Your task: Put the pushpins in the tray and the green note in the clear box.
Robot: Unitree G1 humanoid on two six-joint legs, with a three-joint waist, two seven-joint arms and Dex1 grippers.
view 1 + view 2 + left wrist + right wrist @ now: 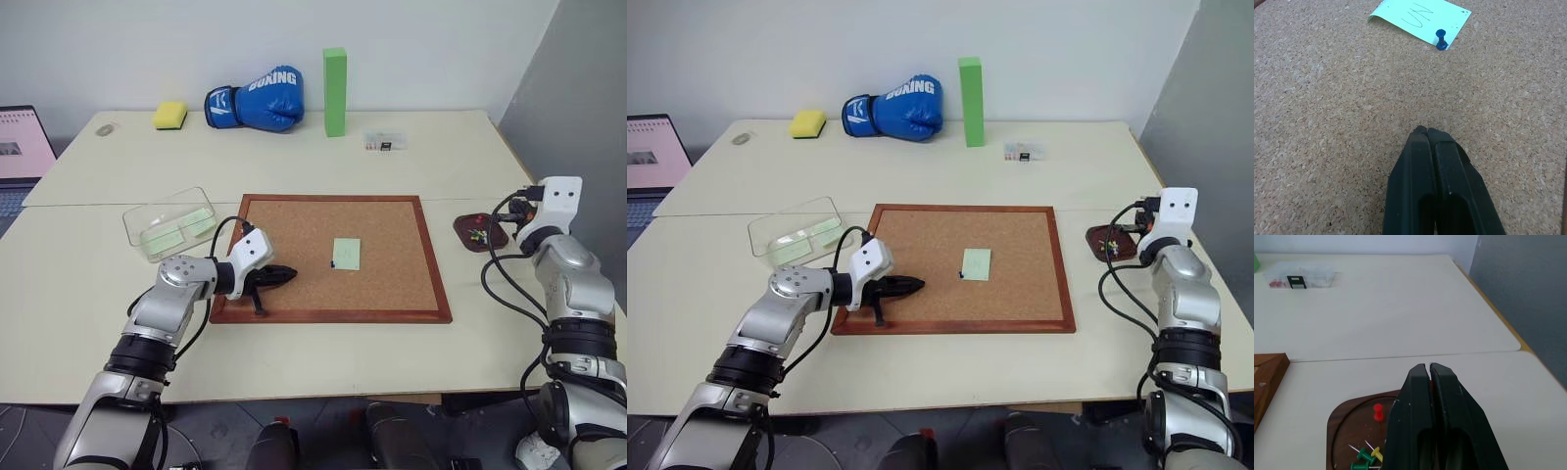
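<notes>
My right gripper keeps lowering, with its fingers shut around a red pushpin [1432, 386] and the dark brown tray open beneath, and then lets go inside the tray [478, 233].
The pale green note [346, 253] lies flat on the corkboard [294, 220], held by a dark blue pushpin [1441, 39] at one corner. My left gripper [284, 275] is shut and empty, hovering over the board's left part, pointing toward the note [1420, 19]. The dark brown tray [465, 227] sits right of the board. My right gripper [1429, 367] is shut above the tray [1337, 421], which holds a red pushpin [1378, 412] plus green and yellow pins. The clear box [171, 223] stands left of the board with pale green notes inside.
Along the back of the table sit a yellow sponge [169, 115], a blue boxing glove [257, 99], a tall green block [335, 91] and a small clear case [384, 141]. A laptop [24, 147] is at the far left. The table edge runs just right of the tray.
</notes>
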